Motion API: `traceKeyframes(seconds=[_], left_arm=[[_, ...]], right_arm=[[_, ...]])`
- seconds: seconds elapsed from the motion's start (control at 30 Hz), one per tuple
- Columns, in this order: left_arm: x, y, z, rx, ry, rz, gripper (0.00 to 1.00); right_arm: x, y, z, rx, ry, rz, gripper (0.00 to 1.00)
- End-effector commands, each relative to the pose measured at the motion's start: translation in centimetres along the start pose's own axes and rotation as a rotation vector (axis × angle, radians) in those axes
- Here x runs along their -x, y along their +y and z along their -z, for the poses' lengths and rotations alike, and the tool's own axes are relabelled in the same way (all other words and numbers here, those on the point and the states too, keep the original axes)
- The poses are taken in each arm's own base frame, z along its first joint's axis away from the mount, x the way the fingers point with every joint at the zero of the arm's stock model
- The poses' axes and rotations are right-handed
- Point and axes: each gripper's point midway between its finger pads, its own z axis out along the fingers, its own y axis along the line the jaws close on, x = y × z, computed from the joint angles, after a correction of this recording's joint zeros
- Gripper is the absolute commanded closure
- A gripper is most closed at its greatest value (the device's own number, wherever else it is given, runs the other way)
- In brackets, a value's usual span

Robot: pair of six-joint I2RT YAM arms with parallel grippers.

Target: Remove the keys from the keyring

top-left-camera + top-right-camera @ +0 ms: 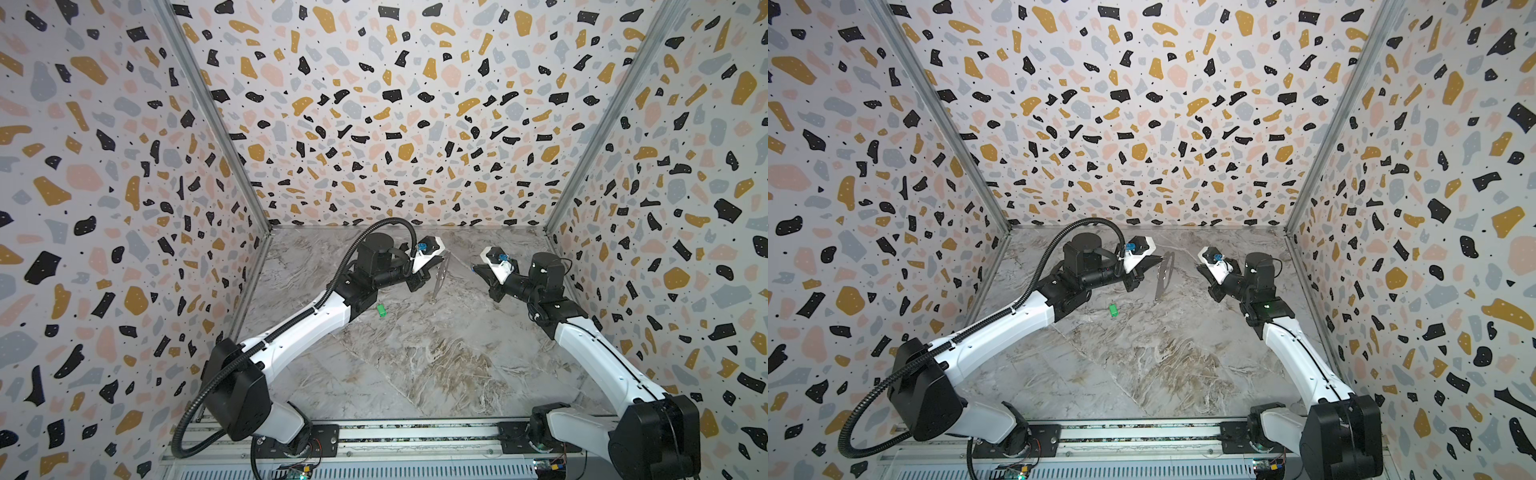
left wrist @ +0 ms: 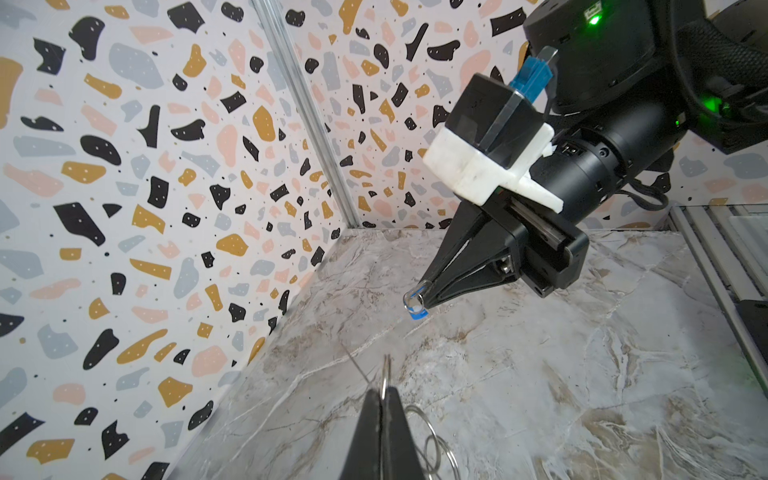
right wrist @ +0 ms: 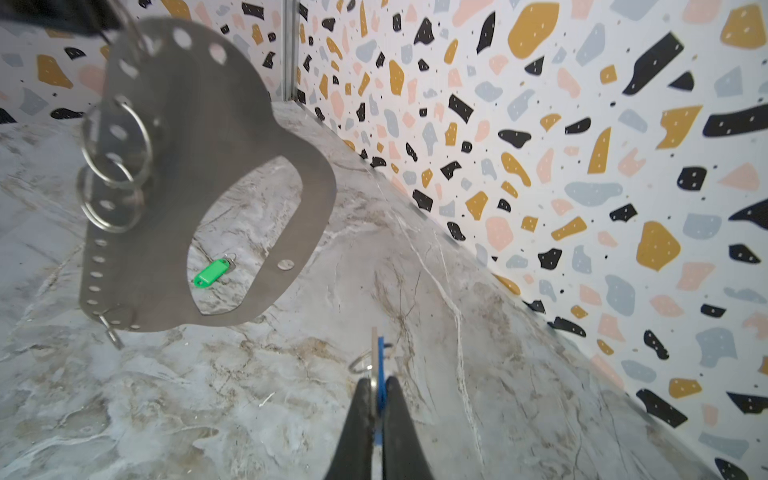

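Observation:
I see the blue key (image 2: 417, 310) hanging clear of the keyring, so I keep lowering the blue key with my right gripper until it meets the open marble tabletop (image 1: 467, 307), then let it go.
The keyring (image 3: 187, 104), a flat grey plate with a long oval cut-out and thin wire rings (image 3: 114, 141) along its edge, hangs edge-on above the table in both top views (image 1: 439, 276) (image 1: 1164, 275). My left gripper (image 2: 384, 392) (image 1: 434, 262) is shut on one of its wire rings. The green key (image 1: 380, 311) (image 1: 1112, 310) (image 3: 212, 272) lies flat on the marble table, below the left forearm. My right gripper (image 3: 379, 386) (image 1: 474, 269) (image 1: 1198, 266) is shut on the blue key (image 3: 380, 353) (image 2: 415, 307), held clear of the keyring to its right, a small ring dangling from it.
Terrazzo-patterned walls (image 1: 374, 124) close the cell at the back and on both sides, the right one near my right gripper. An aluminium rail (image 1: 374, 440) carrying both arm bases runs along the front edge. The marble tabletop (image 1: 415, 365) spreads between the arms.

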Motion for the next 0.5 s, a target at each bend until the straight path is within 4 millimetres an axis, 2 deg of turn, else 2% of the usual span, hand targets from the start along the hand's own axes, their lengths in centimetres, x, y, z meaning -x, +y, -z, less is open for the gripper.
traceKeyframes(seconds=[0.0,0.13,0.47], left_arm=[[-1.1,0.8,-0.5,0.017,-0.015,0.039,1.00],[-3.1,0.3,-2.1,-0.047,-0.036,0.103,1.00],[-7.1,-1.3,-7.3,-0.157,-0.027,0.222,1.00]], right_arm=[[-3.0,-0.4,-0.9,-0.030,0.079,-0.012,1.00],[-6.2,0.2,-1.8,-0.015,0.161,-0.010,1.00],[-10.9,0.9,-2.4,-0.034,0.268,-0.035,1.00]])
